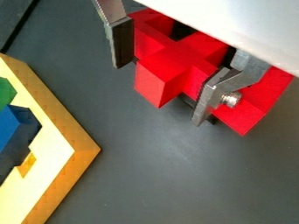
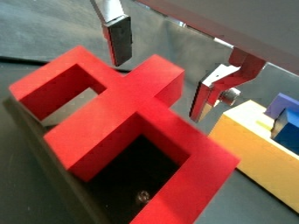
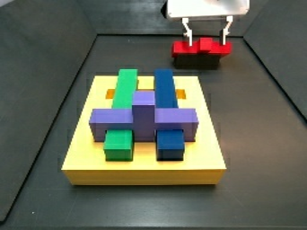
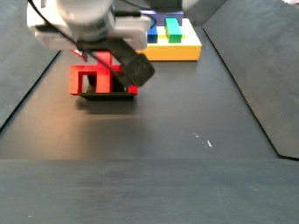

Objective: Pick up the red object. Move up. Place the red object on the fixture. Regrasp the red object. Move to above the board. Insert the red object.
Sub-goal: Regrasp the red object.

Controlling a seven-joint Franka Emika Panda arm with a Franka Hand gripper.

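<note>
Open slots [image 3: 110, 93] show beside the green and blue blocks, so when I insert the red object [image 3: 202, 50], it will sit across both with its legs dropping into the slots.
The red object [image 3: 200, 45] lies on the dark fixture [image 3: 200, 59] at the far end of the floor, beyond the board [image 3: 144, 153]. Its legs and central stub stick out sideways, as seen in a wrist view [image 2: 117, 114]. My gripper [image 2: 163, 80] hangs open right over it, one silver finger [image 2: 118, 44] on each side of the stub, with gaps showing between pads and red surface. In a wrist view the red object [image 1: 176, 66] fills the space between the fingers of the gripper [image 1: 163, 86]. A side view shows the gripper [image 4: 111, 66] low over the red object [image 4: 100, 79].
The yellow board [image 4: 176, 48] carries green, blue and purple blocks and lies a short way from the fixture [image 4: 105, 94]. Its corner shows in both wrist views [image 1: 59, 149] [image 2: 251, 149]. Dark walls rise around the black floor.
</note>
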